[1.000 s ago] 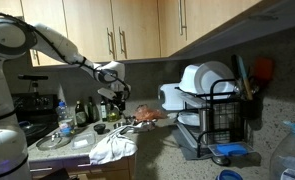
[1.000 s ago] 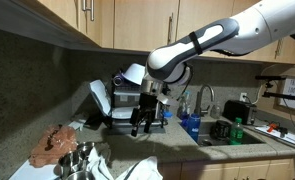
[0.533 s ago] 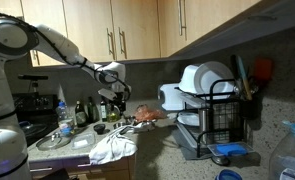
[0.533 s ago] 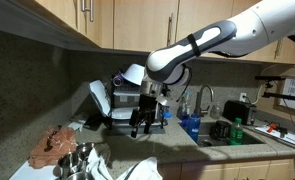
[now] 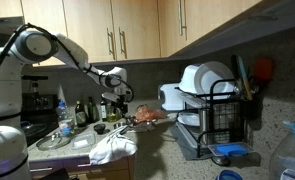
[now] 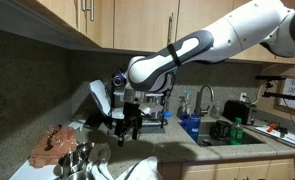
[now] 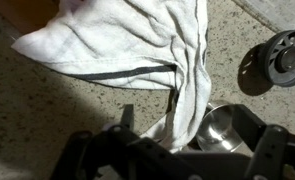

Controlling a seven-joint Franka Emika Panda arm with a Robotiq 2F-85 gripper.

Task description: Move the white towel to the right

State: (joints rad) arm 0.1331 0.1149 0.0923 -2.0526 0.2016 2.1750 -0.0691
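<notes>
I keep lowering my gripper, since the white towel's narrow strand [image 7: 194, 88] runs between my open fingers, until they straddle the strand [image 7: 184, 120] beside the metal cup, then close.
The white towel [image 5: 112, 148] lies crumpled on the speckled counter near its front edge. It also shows at the bottom of an exterior view [image 6: 137, 168]. In the wrist view it fills the upper middle [image 7: 127, 45], and a folded strand of it hangs down between my fingers. My gripper [image 5: 115, 100] hovers above the towel, seen also in an exterior view [image 6: 127, 126]. In the wrist view the gripper [image 7: 187, 128] is open, with dark fingers on either side of the towel strand.
A dish rack with white plates [image 5: 212, 110] stands on the counter, also visible behind the arm [image 6: 137, 98]. An orange plastic bag [image 6: 57, 142] and metal cups [image 6: 82, 158] lie near the towel; one cup [image 7: 219, 125] sits by my fingers. A sink [image 6: 227, 138] and bottles [image 5: 82, 112] are nearby.
The arm has swung over and lowered the gripper towards the towel. The towel has not moved.
</notes>
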